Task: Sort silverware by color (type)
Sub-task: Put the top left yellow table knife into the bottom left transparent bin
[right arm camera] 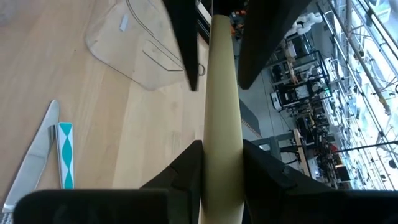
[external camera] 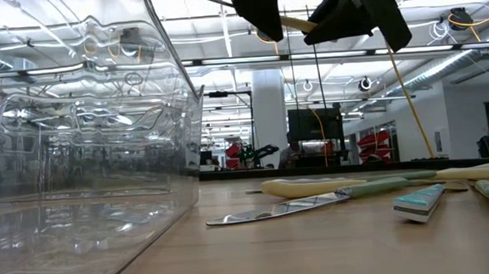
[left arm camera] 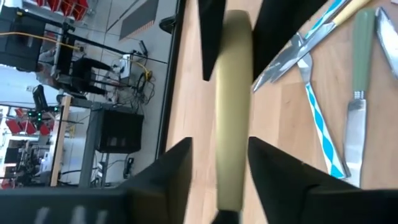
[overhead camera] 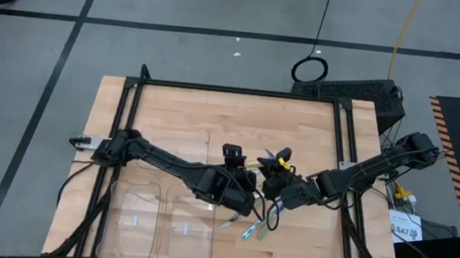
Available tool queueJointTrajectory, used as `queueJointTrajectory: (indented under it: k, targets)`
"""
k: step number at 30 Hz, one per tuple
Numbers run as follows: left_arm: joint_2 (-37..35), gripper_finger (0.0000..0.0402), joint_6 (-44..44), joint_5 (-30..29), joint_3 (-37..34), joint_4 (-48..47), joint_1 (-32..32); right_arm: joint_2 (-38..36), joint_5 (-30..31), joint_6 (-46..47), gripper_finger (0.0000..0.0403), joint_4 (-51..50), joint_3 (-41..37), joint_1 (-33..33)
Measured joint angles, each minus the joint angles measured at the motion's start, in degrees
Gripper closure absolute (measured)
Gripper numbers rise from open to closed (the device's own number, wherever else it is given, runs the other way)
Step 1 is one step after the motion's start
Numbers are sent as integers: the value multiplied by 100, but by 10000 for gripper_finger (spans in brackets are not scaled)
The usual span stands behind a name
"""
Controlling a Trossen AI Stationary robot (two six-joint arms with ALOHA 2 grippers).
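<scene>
The yellow-handled utensil is in my right gripper, far from the clear trays (overhead camera: 134, 220), so my left gripper should close on its handle (overhead camera: 254, 163) before my right gripper opens.
A yellow-handled utensil (external camera: 295, 23) hangs in the air between both grippers above the table's middle. My right gripper (right arm camera: 222, 168) is shut on it. My left gripper (left arm camera: 221, 162) faces it from the left. It is open, with its fingers on either side of the same handle (left arm camera: 233, 93) and bare wood showing beside one finger. Both meet in the high view, left gripper (overhead camera: 251, 188) and right gripper (overhead camera: 278, 187). More silverware (overhead camera: 248, 226) lies flat on the wood below: a green-handled knife (external camera: 300, 204), a yellow handle (external camera: 315, 185) and a blue-patterned handle (external camera: 419, 203). My right gripper pinches the yellow handle (right arm camera: 222, 124) between its two fingers (right arm camera: 186, 171). It comes from the table's right side. The handle runs forward out of the fingers, toward the left gripper. The utensil is lifted clear of the table; its metal end does not show.
Two clear plastic trays (overhead camera: 132, 221) (overhead camera: 188, 227) sit at the near left; one tray wall (external camera: 76, 164) fills the low view's left. A black frame (overhead camera: 242, 91) borders the table. Bare wood lies at the far middle.
</scene>
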Motion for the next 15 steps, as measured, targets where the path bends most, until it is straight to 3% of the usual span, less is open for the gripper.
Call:
queueJointTrajectory:
  k: [8,15]
  targets:
    - [5,347,239,154,-4,-21,-5,-11,-285,8,321,-5,0,0]
    - [9,352,170,212,-6,-37,-24,-7,-293,78,314,4,-1,2]
